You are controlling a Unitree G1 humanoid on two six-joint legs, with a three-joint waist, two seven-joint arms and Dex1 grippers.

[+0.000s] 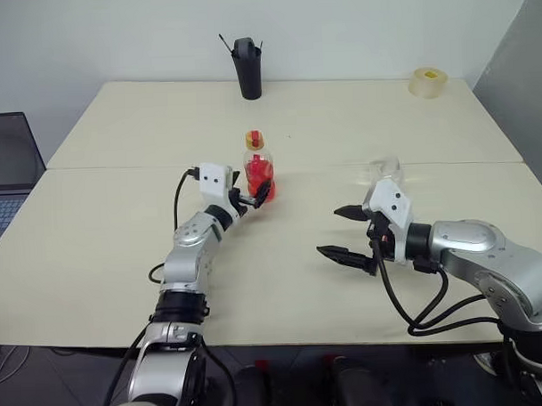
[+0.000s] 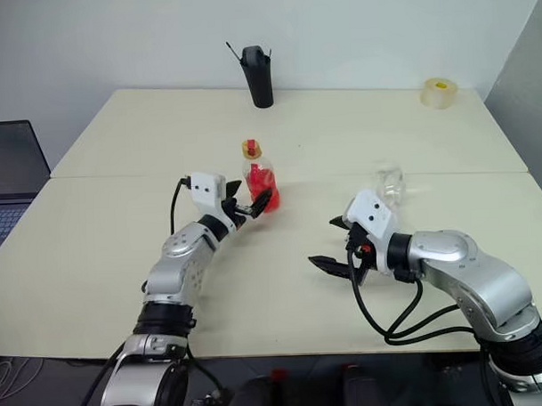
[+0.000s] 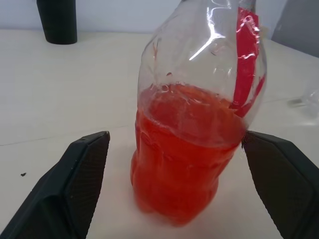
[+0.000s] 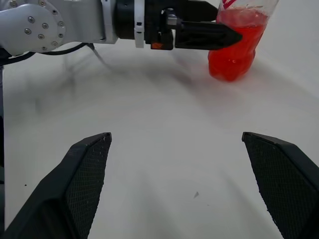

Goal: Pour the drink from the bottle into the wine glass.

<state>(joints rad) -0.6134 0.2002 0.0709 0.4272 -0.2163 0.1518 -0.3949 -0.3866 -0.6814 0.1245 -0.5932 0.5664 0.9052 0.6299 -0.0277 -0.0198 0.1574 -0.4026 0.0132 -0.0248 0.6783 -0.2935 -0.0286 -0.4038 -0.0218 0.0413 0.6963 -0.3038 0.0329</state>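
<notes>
The lower body's plastic (image 3: 162,167) looks dented and creased, so I expect the bottle (image 1: 259,168) to pinch inward and its drink to rise when I squeeze and lift it.
The bottle (image 1: 258,170) stands upright near the table's middle, clear plastic with a yellow-orange cap (image 1: 254,138) and a red label. The drink (image 3: 182,164), bright red, fills roughly its lower half. My left gripper (image 1: 253,197) is open with one finger on each side of the bottle's lower body; the left wrist view shows a gap on both sides. The wine glass (image 1: 387,170) lies on its side to the right, partly hidden behind my right wrist. My right gripper (image 1: 330,231) hangs open over bare table in front of the glass, nothing between its fingers.
A tall black cup (image 1: 248,68) stands at the table's far edge. A tape roll (image 1: 428,82) lies at the far right corner. A laptop (image 1: 7,168) sits off the table's left side. A seam (image 1: 118,167) crosses the tabletop behind the bottle.
</notes>
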